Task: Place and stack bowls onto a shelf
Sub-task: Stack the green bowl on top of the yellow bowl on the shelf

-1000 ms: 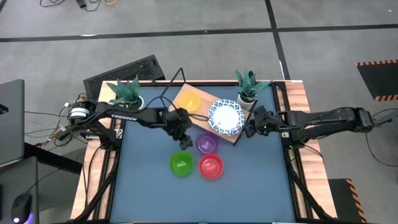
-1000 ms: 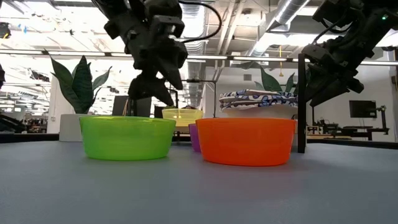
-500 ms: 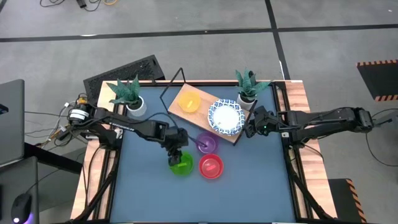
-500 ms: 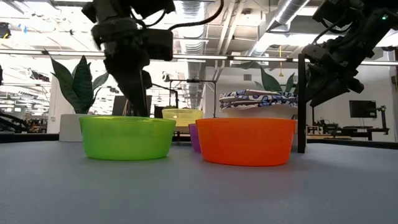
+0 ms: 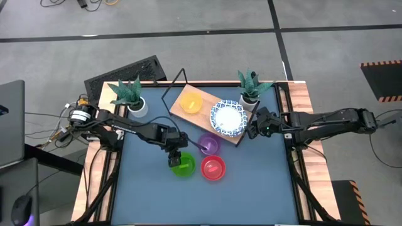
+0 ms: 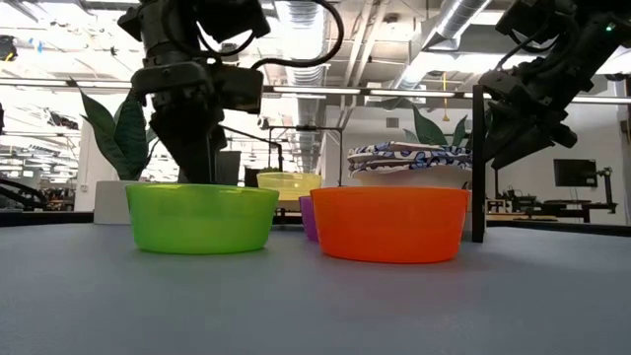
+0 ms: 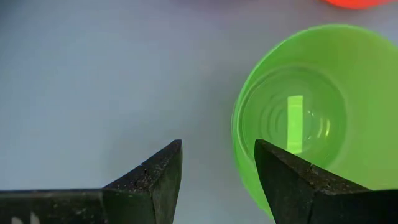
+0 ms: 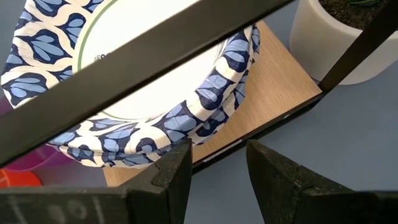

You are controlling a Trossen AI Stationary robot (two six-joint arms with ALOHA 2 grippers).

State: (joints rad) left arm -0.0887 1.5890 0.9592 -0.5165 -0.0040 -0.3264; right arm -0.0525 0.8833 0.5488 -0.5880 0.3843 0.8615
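Observation:
The green bowl point(image 5: 184, 165) tapers from a wide rim to a small base point(image 7: 295, 112), so it will fit down inside the yellow bowl when the robot lowers it.
The green bowl point(image 5: 184, 167) point(image 7: 311, 81) rests on its base on the blue table beside the red bowl point(image 5: 213, 167) and the purple bowl point(image 5: 209, 145). On the wooden shelf board point(image 5: 204, 114), the yellow bowl point(image 5: 190, 103) sits next to a stack of blue-rimmed white dishes point(image 5: 227, 118) point(image 8: 143, 93). My left gripper point(image 5: 175, 158) point(image 7: 217, 168) is open and points down. One finger is over the green bowl's inside and the other outside its left rim point(image 7: 236, 124). My right gripper point(image 5: 254, 127) point(image 8: 217, 165) is open beside the shelf's right end.
Two white plant pots point(image 5: 134, 105) point(image 5: 250, 100) stand at the far corners beside the shelf. The shelf's black wire frame point(image 8: 186, 43) crosses just ahead of my right gripper. Bare blue tabletop point(image 5: 207, 201) lies toward the near edge.
My left gripper has travelled from beside the shelf toward the table's near edge, tipped to point straight down, and come down over the green bowl's left rim. The bowls have stayed where they were.

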